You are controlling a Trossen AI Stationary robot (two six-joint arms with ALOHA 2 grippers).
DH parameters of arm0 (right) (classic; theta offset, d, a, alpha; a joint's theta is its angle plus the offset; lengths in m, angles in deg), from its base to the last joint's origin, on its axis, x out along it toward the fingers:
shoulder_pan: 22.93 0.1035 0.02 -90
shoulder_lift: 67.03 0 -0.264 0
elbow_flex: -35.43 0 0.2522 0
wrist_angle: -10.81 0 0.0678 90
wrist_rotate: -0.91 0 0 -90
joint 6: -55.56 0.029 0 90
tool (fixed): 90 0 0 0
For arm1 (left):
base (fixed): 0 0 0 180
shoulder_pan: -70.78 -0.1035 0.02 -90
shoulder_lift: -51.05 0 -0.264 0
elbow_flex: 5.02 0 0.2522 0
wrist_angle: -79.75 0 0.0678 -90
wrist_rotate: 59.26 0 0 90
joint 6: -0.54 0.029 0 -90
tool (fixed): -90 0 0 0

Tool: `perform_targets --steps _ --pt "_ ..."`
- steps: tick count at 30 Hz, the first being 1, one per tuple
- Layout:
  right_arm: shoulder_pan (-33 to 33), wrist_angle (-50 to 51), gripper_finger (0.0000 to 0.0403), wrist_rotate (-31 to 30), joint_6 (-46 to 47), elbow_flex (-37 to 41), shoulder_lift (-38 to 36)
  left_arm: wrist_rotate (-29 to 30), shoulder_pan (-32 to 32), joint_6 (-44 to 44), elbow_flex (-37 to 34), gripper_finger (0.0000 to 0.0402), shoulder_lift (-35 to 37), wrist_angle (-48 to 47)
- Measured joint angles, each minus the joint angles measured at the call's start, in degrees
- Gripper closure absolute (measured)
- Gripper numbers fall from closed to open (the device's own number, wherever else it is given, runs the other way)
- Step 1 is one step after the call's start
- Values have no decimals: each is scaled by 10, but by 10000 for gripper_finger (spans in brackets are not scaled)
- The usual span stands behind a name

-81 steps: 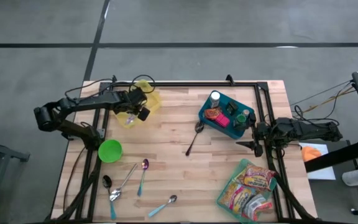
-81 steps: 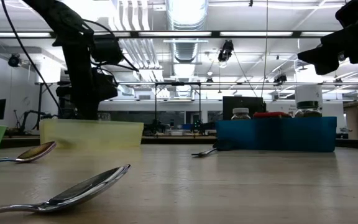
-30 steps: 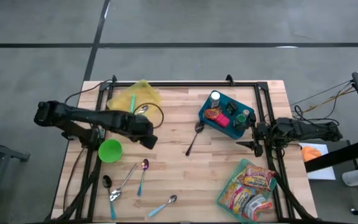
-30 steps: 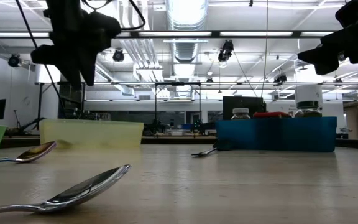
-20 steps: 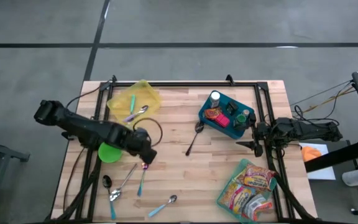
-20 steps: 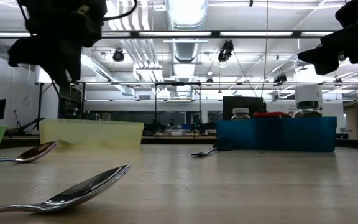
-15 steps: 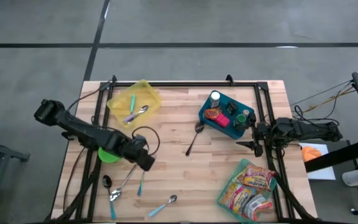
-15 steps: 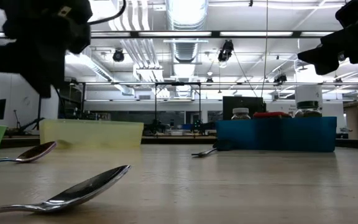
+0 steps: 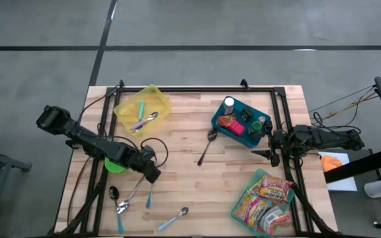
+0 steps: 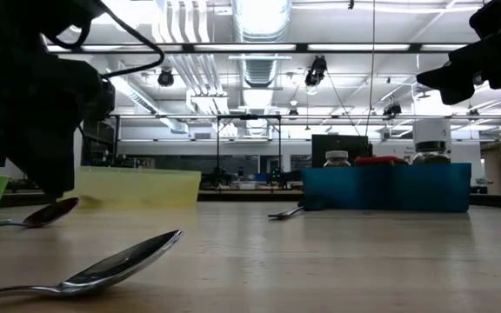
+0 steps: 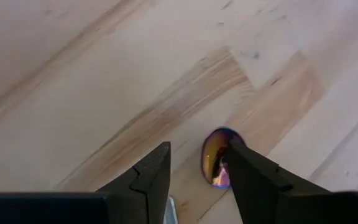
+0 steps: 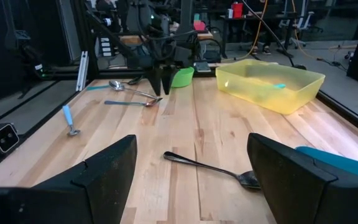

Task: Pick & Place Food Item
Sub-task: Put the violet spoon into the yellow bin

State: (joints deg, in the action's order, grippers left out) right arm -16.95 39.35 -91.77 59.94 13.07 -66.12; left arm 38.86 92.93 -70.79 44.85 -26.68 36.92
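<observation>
The iridescent spoon's bowl (image 11: 222, 144) is partly under one finger of the robot's left gripper, so that gripper should back away and come down again with both fingers around the bowl (image 11: 214, 163).
My left gripper (image 9: 152, 175) points down, open, low over the bowl of an iridescent spoon (image 11: 217, 163) with a teal handle (image 9: 149, 194) that lies flat on the wood. The spoon's bowl shows just beside one finger (image 11: 247, 177); I see no touch. The low view shows the fingertips (image 10: 55, 187) just above the spoon bowl (image 10: 49, 213). A yellow bin (image 9: 142, 110) at the far left holds two spoons. My right gripper (image 12: 191, 180) waits open at the table's right edge (image 9: 262, 153).
A green bowl (image 9: 114, 164) sits partly under my left arm. More spoons lie near the front left (image 9: 129, 195), (image 9: 174, 219), and a dark one (image 9: 207, 147) beside a blue bin (image 9: 241, 121) of jars. A snack bag (image 9: 266, 196) lies at the near right.
My left gripper has gone from beside the yellow bin toward the table's near edge and down, stopping low over the iridescent spoon. Its fingers have stayed open. Nothing on the table has moved.
</observation>
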Motion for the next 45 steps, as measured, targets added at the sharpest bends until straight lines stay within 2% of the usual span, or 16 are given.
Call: perform_targets --steps 11,18,24,29,32,45 --pt "0 0 100 0 1 0 0 -2 -13 74 -21 244 9 48" --pt "0 0 100 0 0 0 0 3 -13 99 -56 244 103 57" --pt "0 0 100 0 0 0 0 -3 -16 131 -141 244 188 161" --pt "0 0 100 0 0 0 0 -12 -20 110 -228 244 203 285" --pt "0 0 100 0 0 0 0 -13 -21 96 -259 244 202 316" --pt "0 0 100 0 1 0 0 -13 -28 134 -233 244 202 317"
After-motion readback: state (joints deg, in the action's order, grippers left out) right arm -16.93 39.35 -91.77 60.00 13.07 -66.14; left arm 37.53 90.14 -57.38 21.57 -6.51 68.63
